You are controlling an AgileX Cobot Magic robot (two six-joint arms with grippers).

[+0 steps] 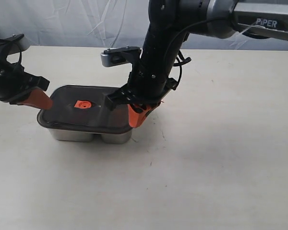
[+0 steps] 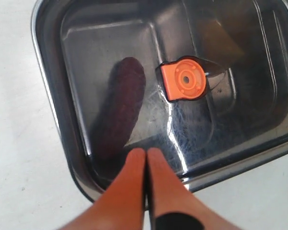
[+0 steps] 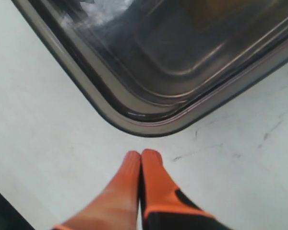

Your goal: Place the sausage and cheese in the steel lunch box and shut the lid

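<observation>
The closed fingers of my right gripper are past the lid's corner (image 1: pixel 128 129), so next I bring them back in over the lid's rim (image 3: pixel 223 97) and push it down.
The steel lunch box (image 1: pixel 77 134) stands on the table with the dark translucent lid (image 1: pixel 93 117) lying on top, its orange valve tab (image 1: pixel 82 104) facing up. Through the lid, the left wrist view shows the dark-red sausage (image 2: pixel 122 105) in one compartment and a dim yellowish shape, the cheese (image 2: pixel 221 40), in another. My left gripper (image 1: pixel 47 103) is shut and empty, its tips over the lid's left edge (image 2: pixel 145 152). My right gripper (image 1: pixel 138 119) is shut and empty, just off the lid's right corner (image 3: pixel 142 154), above bare table.
The box sits on a pale beige table (image 1: pixel 206 167). A light curtain (image 1: pixel 86 21) hangs behind the far edge. The right arm (image 1: pixel 158 57) leans over the box's right end.
</observation>
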